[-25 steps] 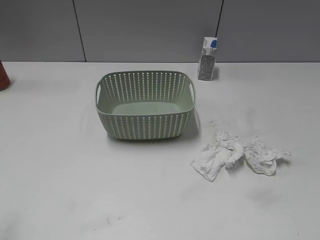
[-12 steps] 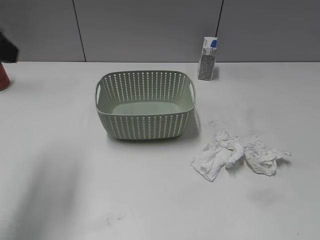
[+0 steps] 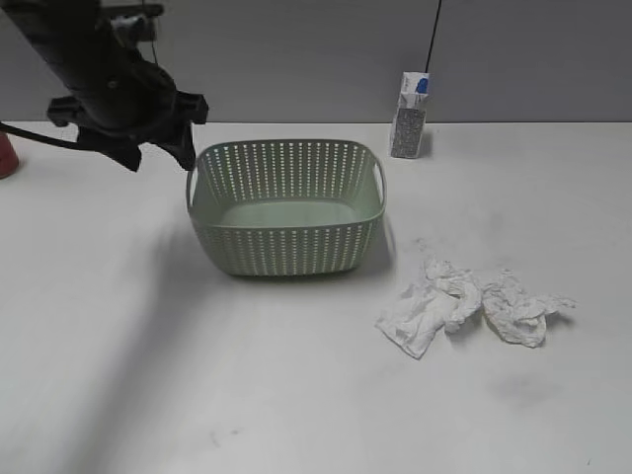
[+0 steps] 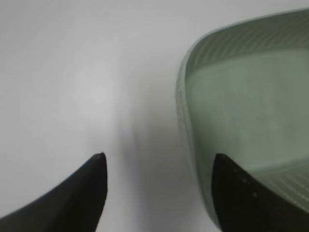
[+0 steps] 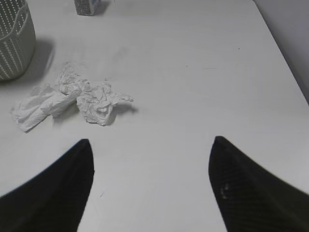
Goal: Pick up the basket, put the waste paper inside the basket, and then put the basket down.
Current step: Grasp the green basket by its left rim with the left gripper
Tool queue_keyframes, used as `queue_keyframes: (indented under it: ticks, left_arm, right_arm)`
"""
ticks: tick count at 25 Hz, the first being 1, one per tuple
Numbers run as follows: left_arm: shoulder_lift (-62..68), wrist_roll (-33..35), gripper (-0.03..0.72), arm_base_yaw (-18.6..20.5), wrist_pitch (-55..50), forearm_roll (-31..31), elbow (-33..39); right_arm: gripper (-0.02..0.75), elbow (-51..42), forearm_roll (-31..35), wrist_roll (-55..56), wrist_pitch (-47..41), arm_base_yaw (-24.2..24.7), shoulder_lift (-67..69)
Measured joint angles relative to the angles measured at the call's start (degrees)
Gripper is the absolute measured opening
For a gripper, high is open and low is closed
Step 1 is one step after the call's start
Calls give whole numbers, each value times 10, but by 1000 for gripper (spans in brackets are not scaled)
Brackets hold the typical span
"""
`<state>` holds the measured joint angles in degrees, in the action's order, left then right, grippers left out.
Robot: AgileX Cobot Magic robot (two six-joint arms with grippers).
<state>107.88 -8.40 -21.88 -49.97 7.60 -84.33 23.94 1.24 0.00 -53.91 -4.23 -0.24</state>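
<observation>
My left gripper's open fingers have the basket's end rim [image 4: 184,123] running lengthwise through the gap between them. I should keep lowering them until they can close on that thin side [image 3: 192,184] of the basket.
The pale green basket [image 3: 286,207] stands upright and empty at mid table; its left rim also shows in the left wrist view [image 4: 241,111]. My left gripper [image 3: 158,156] hangs open just above and beside the basket's left end, one finger over the rim, the other outside it [image 4: 157,159]. The waste paper [image 3: 464,306], a few crumpled white wads, lies on the table right of the basket and shows in the right wrist view [image 5: 72,96]. My right gripper [image 5: 149,145] is open and empty above the table, nearer than the paper; it is out of the exterior view.
A white-grey carton [image 3: 412,116] with a blue mark stands behind the basket at the back right. A red object [image 3: 6,153] sits at the far left edge. The basket's right end shows in the right wrist view [image 5: 14,43]. The table's right edge [image 5: 285,58] is near.
My left arm has swung in from the left edge and now hangs over the basket's left end. The basket and paper have not moved.
</observation>
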Motion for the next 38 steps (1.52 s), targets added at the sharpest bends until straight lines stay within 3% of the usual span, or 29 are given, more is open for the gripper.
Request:
queue_keyframes:
  ticks: [7, 11, 15, 19, 23, 25, 38]
  left_arm:
    - [93, -9, 514, 0, 31, 55, -49]
    - [115, -19, 505, -1, 40, 48, -55]
    - [137, -24, 449, -1, 38, 46, -55]
    - [139, -24, 316, -1, 38, 46, -55]
    - [139, -25, 98, -2, 40, 46, -55]
    - [139, -25, 25, -2, 40, 45, -55]
    - [62, -25, 3, -3, -90, 3, -46]
  right_arm:
    - [590, 0, 0, 0, 0, 0, 0]
    - [590, 0, 0, 0, 1, 0, 0]
    - [590, 0, 0, 0, 1, 0, 0]
    - [590, 0, 0, 0, 1, 0, 0]
    - [590, 0, 0, 0, 0, 0, 0]
    - [590, 0, 0, 0, 0, 0, 0]
    - [590, 0, 0, 0, 0, 0, 0]
